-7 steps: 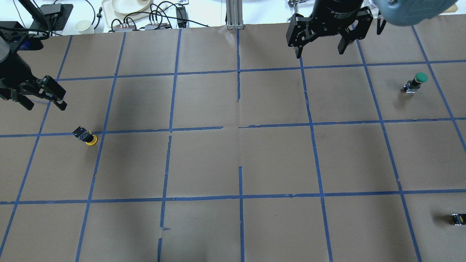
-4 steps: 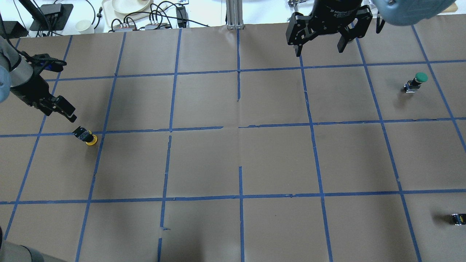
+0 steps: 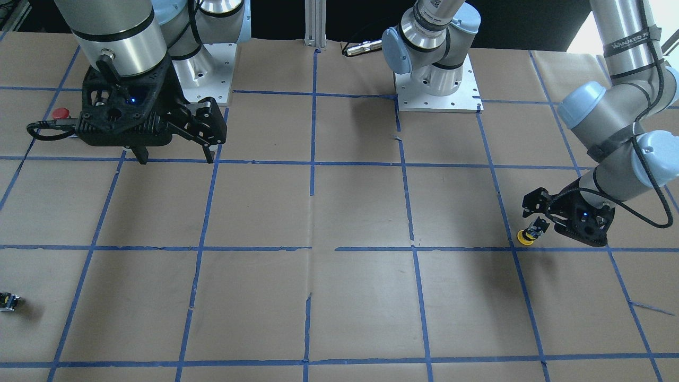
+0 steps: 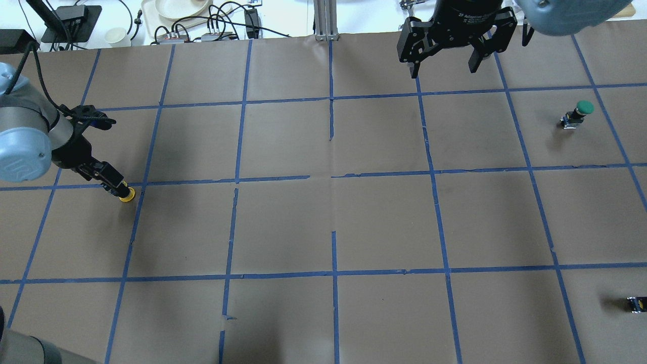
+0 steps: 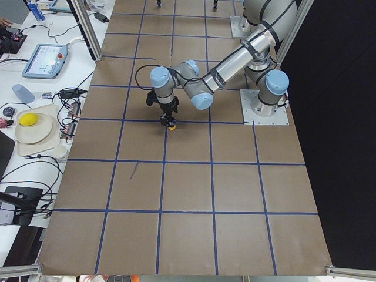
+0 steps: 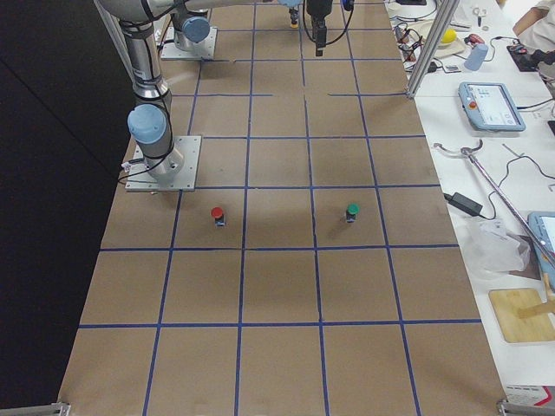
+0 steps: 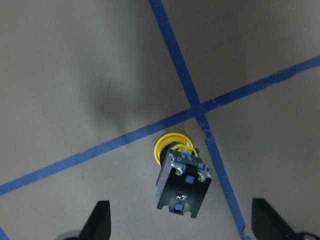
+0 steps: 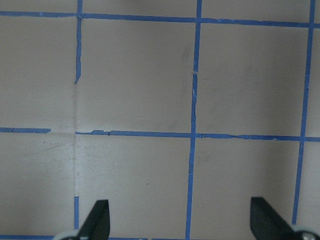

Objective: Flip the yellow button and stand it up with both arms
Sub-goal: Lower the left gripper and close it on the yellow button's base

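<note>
The yellow cap (image 3: pixel 525 238) will stay attached and come up too when I lift the grey-black body, because the yellow latch (image 7: pixel 185 148) sits tight against that body.
The yellow button (image 4: pixel 127 195) rests cap-down and tilted on the brown paper at the left, by a crossing of blue tape lines. Its grey-black block body (image 7: pixel 182 187) points up toward the wrist camera. It also shows in the front view (image 3: pixel 525 239) and the left side view (image 5: pixel 170 125). My left gripper (image 4: pixel 112 183) is low over it and open, with a finger on each side of the body (image 7: pixel 182 222) and not touching it. My right gripper (image 4: pixel 445 70) is open and empty, high over the far right part of the table (image 3: pixel 176 157).
A green-capped button (image 4: pixel 581 112) stands at the right. The body of a red-capped button shows at the near right edge, its cap out of frame. A red-capped button (image 6: pixel 217 214) stands near the right arm's base. Trays and cables lie beyond the far edge.
My left gripper has come down and toward the yellow button, from up and left of it to straddling its body. The button has not moved. The right gripper has barely shifted.
</note>
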